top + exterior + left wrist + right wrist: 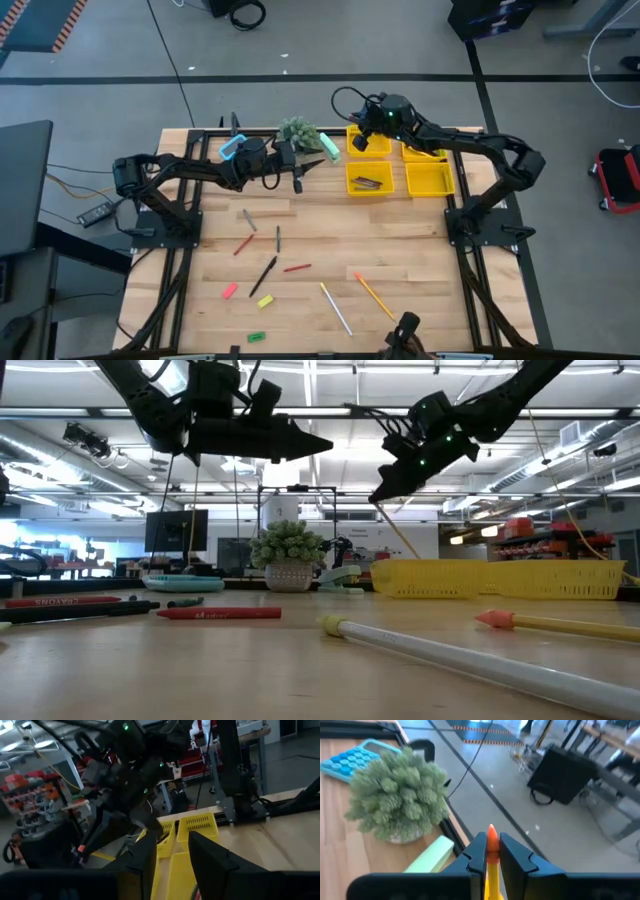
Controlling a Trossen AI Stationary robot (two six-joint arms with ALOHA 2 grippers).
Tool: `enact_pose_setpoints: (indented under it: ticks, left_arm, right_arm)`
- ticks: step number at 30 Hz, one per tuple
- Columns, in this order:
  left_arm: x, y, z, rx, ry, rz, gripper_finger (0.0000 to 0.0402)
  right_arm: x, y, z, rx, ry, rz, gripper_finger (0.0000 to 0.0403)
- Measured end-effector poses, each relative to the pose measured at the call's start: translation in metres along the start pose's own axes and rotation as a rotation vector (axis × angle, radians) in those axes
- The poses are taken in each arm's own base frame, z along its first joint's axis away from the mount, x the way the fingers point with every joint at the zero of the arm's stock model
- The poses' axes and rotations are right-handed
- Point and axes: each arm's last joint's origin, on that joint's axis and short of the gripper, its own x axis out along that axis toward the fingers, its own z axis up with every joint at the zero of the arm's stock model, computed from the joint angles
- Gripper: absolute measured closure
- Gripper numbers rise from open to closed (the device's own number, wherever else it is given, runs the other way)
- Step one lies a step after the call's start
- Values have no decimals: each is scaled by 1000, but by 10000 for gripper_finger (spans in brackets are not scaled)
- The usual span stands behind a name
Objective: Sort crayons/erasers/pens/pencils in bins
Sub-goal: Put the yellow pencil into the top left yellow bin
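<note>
My right gripper should go on lowering the pencil's orange end to the bin's rim before it lets go, as the pencil's body (401, 534) is slanting down into the bin (378, 147) by the pale green stapler.
My right gripper (357, 141) hangs over the far-left yellow bin (352, 130), shut on an orange-tipped yellow pencil (398, 532). My left gripper (297, 178) stands open, level, just left of the bin (369, 181) that holds dark pens; its fingers (150, 860) have nothing between them. Two more bins (430, 180) lie to the right. On the table lie red crayons (243, 244), pens (264, 274), a white pencil (336, 308), an orange pencil (374, 295), and pink (229, 291), yellow (265, 301) and green (256, 337) erasers. My right gripper pinches the pencil near its orange end (491, 834), which pokes out between the two fingertips. The yellow shaft (492, 870) runs back between the fingers. The pencil slants down below the gripper toward the bins; the bin wall hides its lower end (416, 558).
A potted plant (298, 133), a blue calculator (233, 148) and a pale green stapler (330, 148) stand along the far edge, left of the bins. A dark camera mount (405, 330) sits at the near edge.
</note>
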Motion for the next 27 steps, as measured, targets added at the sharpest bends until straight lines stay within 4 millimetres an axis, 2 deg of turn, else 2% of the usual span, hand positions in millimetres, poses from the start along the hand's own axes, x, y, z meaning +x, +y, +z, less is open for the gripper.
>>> enact_pose_setpoints:
  ticks: [9, 20, 27]
  left_arm:
    - [0, -2, -5, -113, 47, -13, 285]
    - [0, -3, -10, -119, 102, -27, 281]
    - [-1, -2, -11, -110, 112, -24, 281]
  right_arm:
    - [13, 2, -16, 15, 84, -14, 356]
    - [16, -15, -30, 122, 150, -44, 356]
    - [18, -14, -34, 156, 175, -37, 356]
